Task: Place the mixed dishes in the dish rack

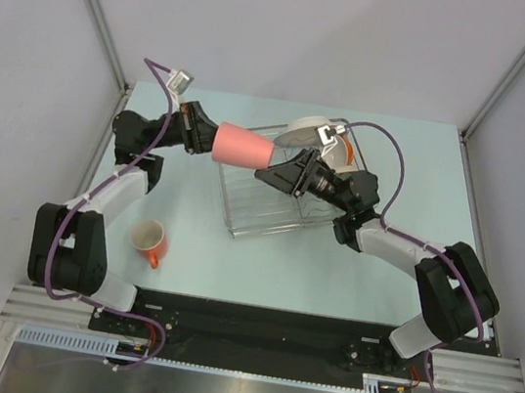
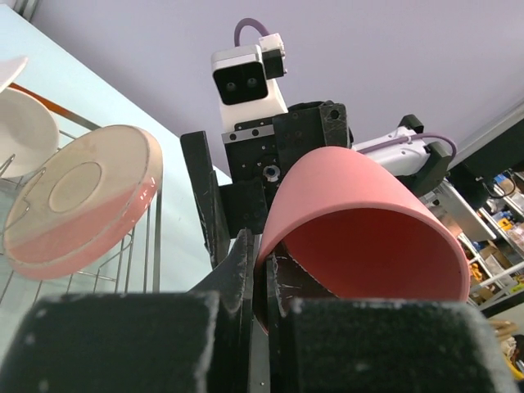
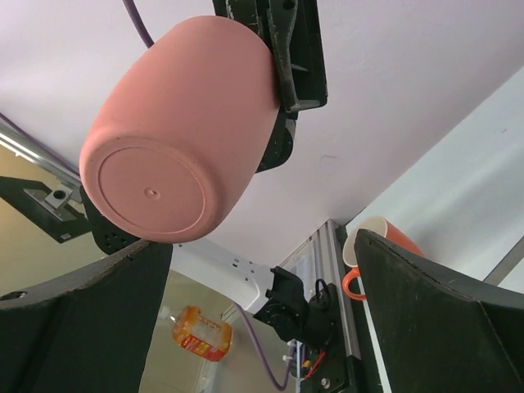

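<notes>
Next, I line up my right gripper with the tumbler's base [image 1: 266, 154] and take it before setting the tumbler rim-down, as my left gripper is holding the salmon-pink tumbler by its rim [image 1: 219, 143].
My left gripper [image 1: 214, 140] is shut on the rim of the salmon-pink tumbler [image 1: 243, 146], holding it on its side above the left end of the dish rack [image 1: 259, 218]. In the left wrist view one finger is inside the tumbler [image 2: 360, 221] and the other outside, at the gripper [image 2: 264, 270]. My right gripper [image 1: 274, 171] stands open, facing the tumbler's base [image 3: 155, 187] without touching it, nothing between its fingers [image 3: 434, 319]. A pink-and-cream plate [image 2: 82, 201] and a white plate [image 2: 23, 131] stand in the rack. The orange mug [image 1: 149, 242] sits upright on the table.
The rack's far end holds the plates [image 1: 312, 130] just behind my right wrist. The mug [image 3: 385, 237] stands near the left arm's base. Grey walls close in both sides and the back of the table [image 1: 415, 170].
</notes>
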Controlling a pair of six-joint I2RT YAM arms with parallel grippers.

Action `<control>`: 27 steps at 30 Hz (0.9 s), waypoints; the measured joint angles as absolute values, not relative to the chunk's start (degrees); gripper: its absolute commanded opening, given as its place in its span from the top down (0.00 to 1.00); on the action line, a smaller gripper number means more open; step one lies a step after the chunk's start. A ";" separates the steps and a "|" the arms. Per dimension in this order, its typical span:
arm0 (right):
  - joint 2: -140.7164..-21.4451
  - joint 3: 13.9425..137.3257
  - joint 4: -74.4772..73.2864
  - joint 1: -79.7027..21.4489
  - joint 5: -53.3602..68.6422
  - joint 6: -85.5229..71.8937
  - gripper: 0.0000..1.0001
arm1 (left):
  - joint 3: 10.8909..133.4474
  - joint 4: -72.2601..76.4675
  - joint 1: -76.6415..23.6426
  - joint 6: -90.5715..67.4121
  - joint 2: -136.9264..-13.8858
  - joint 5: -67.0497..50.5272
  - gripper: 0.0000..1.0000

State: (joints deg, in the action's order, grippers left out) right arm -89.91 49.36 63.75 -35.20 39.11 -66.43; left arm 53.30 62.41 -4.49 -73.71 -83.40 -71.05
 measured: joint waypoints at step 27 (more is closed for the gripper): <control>-92.40 55.02 65.47 -35.81 37.43 -68.36 0.00 | 53.36 42.65 -8.03 -55.40 -82.04 -74.17 1.00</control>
